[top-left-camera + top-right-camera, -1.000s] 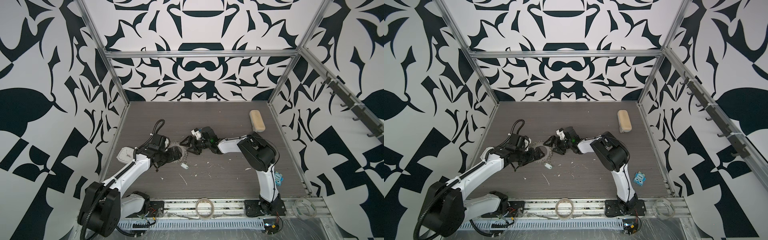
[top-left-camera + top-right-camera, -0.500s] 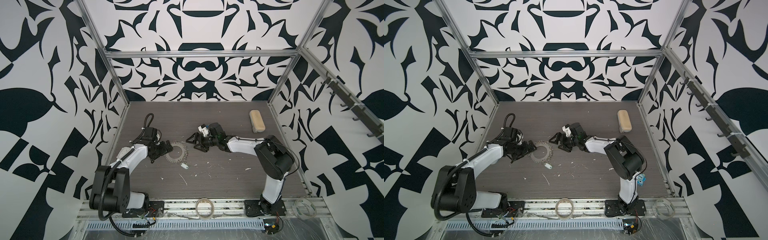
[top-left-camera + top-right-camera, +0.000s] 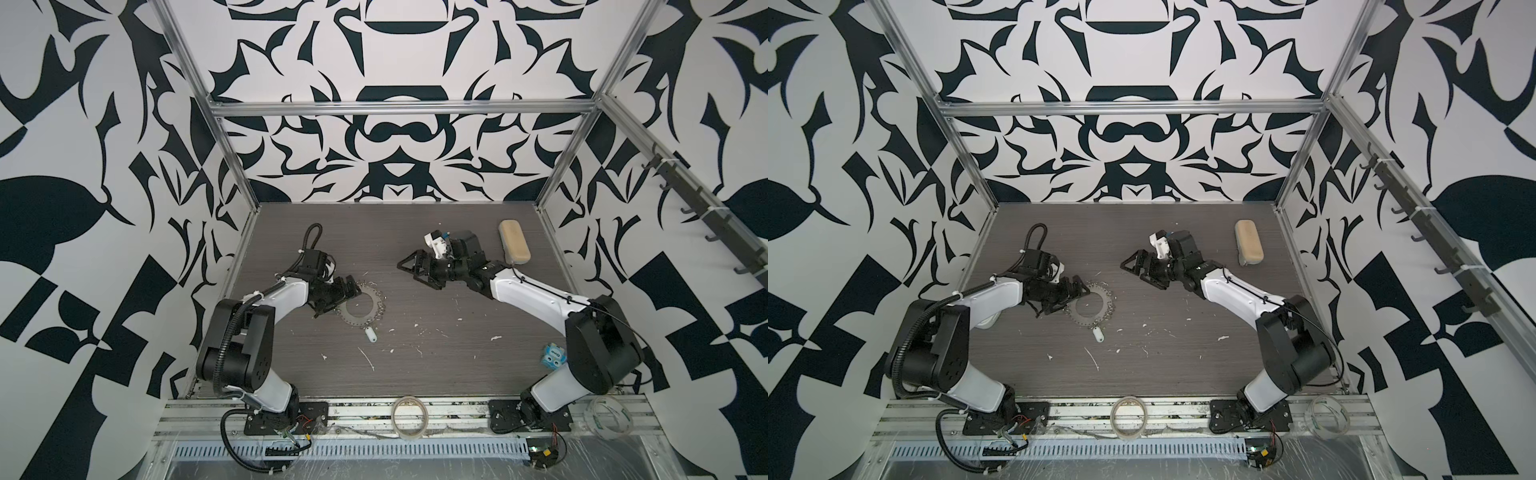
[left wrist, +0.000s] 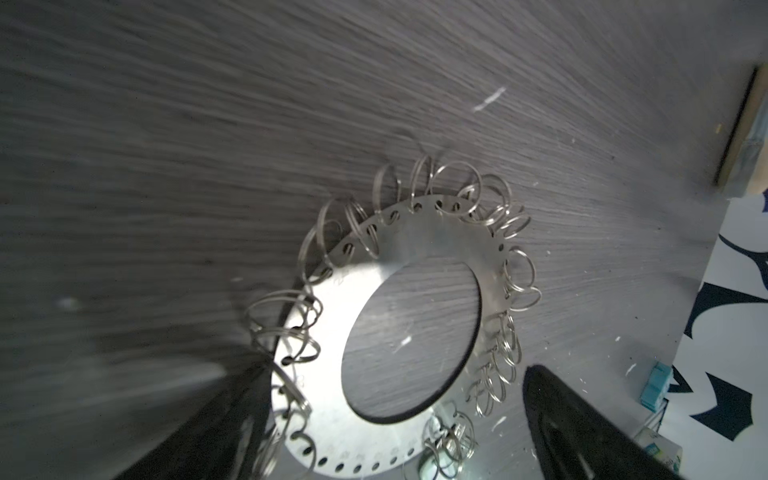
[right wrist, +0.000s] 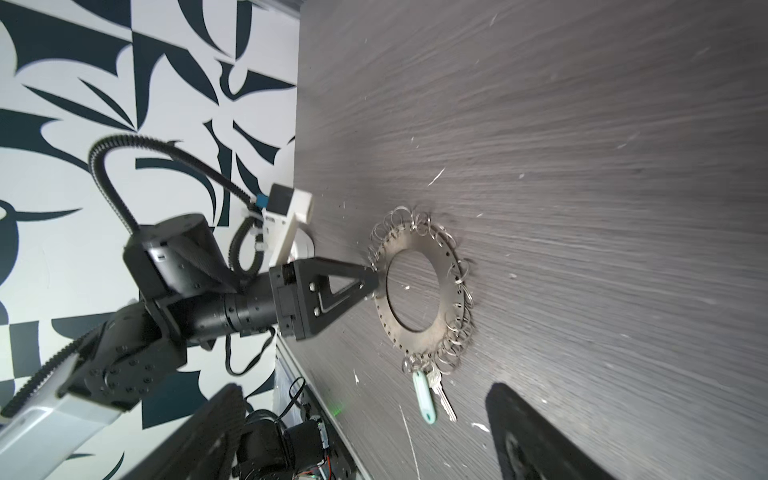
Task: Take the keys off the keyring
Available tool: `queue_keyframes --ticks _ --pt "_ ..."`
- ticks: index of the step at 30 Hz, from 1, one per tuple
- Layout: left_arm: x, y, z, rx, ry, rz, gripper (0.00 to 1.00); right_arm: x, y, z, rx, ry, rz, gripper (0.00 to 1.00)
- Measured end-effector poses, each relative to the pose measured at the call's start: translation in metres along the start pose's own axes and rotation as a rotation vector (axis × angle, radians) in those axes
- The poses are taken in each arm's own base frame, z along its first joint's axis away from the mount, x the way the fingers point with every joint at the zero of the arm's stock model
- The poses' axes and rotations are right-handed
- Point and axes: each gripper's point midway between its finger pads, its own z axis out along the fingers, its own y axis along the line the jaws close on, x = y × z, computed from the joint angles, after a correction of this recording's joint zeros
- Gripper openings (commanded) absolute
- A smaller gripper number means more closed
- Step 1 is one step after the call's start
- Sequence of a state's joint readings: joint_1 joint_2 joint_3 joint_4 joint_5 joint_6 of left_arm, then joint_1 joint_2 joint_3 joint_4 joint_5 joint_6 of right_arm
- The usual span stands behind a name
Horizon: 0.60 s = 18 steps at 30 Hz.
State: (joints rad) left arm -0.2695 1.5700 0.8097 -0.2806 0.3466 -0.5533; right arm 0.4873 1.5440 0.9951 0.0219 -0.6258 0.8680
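Observation:
The keyring's rim (image 3: 343, 310) is at my left gripper, away from the key's pale tag, so next I move back and grab the tag (image 3: 370, 334) with my right gripper.
The keyring (image 3: 365, 307) (image 3: 1094, 305), a flat grey disc fringed with wire loops, lies on the dark table left of centre. A silver key (image 5: 442, 395) with a pale oval tag (image 3: 371, 333) (image 3: 1098, 334) hangs from a loop on its near edge and rests flat. My left gripper (image 3: 343, 299) (image 3: 1069, 297) (image 4: 397, 368) is open at the disc's left rim, one fingertip (image 5: 365, 282) against the loops. My right gripper (image 3: 415, 272) (image 3: 1140, 272) (image 5: 361, 395) is open and empty, off to the right of the keyring (image 4: 415, 237) (image 5: 419, 286).
A beige block (image 3: 514, 241) lies at the back right. A small blue box (image 3: 553, 355) sits by the right arm's elbow. White scraps (image 3: 368, 359) dot the table. A tape roll (image 3: 409, 422) and a clear ring (image 3: 611, 422) rest on the front rail.
My right gripper has drawn back to the right, away from the keyring. The left arm has pulled back to the disc's left rim, uncovering it. Keyring and key have shifted slightly to the right.

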Motion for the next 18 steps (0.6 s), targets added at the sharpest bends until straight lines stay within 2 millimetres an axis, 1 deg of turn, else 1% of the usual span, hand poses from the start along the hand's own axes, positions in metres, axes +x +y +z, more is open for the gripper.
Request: queue_keyframes --ticks 5,7,10,13,15,17,18 --pt "0.04 -0.038 0.017 0.054 0.047 0.056 0.99 -0.001 -0.026 -0.019 0.069 -0.029 0.009 0.95" --pt "0.053 -0.048 0.021 0.065 0.06 0.07 0.99 0.0 -0.038 -0.026 0.125 -0.046 -0.009 0.95" --pt "0.072 -0.061 0.024 0.083 0.068 0.077 1.0 0.005 -0.054 -0.037 0.215 -0.069 -0.073 0.91" --pt "0.083 -0.066 0.025 0.084 0.071 0.075 1.0 0.016 -0.073 -0.049 0.314 -0.083 -0.137 0.88" --pt "0.085 -0.064 0.023 0.071 0.064 0.065 0.99 0.025 -0.086 -0.054 0.389 -0.083 -0.176 0.87" --pt "0.084 -0.06 0.017 0.043 0.047 0.061 0.99 0.039 -0.096 -0.053 0.479 -0.067 -0.224 0.87" --pt "0.082 -0.058 0.013 0.032 0.033 0.065 0.99 0.05 -0.098 -0.05 0.515 -0.048 -0.252 0.88"
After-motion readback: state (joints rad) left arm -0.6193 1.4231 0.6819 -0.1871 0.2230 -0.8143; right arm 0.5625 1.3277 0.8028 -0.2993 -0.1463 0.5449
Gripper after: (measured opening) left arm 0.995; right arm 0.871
